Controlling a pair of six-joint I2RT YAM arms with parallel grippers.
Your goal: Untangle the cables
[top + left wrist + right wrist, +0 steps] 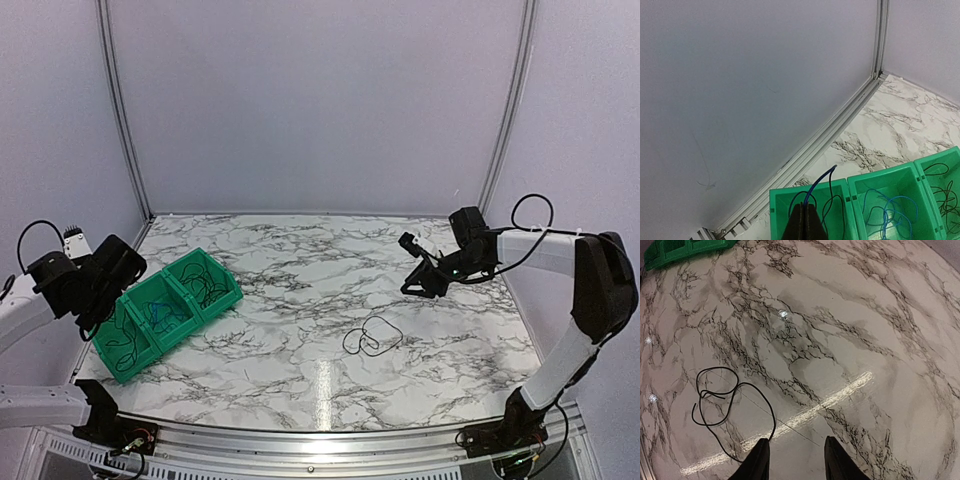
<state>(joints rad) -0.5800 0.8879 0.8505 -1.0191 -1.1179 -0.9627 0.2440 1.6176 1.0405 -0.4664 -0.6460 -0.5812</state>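
Note:
The black cable (819, 182) is over the end compartment (834, 210), clear of the dividing wall, so my left gripper keeps lowering until the black cable sits inside, then releases it.
A green three-compartment bin (222, 297) stands at the table's left. In the left wrist view its compartments (850, 186) hold black cables (840, 210), blue cables (887, 210) and more black cables (945, 195). My left gripper (806, 212) is shut on a black cable (821, 184) that rises from between the fingers above the end compartment, then bends back down. In the top view the left gripper (100, 305) hovers over the bin's near end. One black cable (372, 337) lies looped on the marble. My right gripper (797, 460) is open and empty above the table, just right of that loop (715, 395).
The marble table (300, 260) is bounded by grey walls and a metal rail (840, 125) at the left and back. The bin's corner (680, 250) shows far off in the right wrist view. My right gripper (408, 265) is raised at the right.

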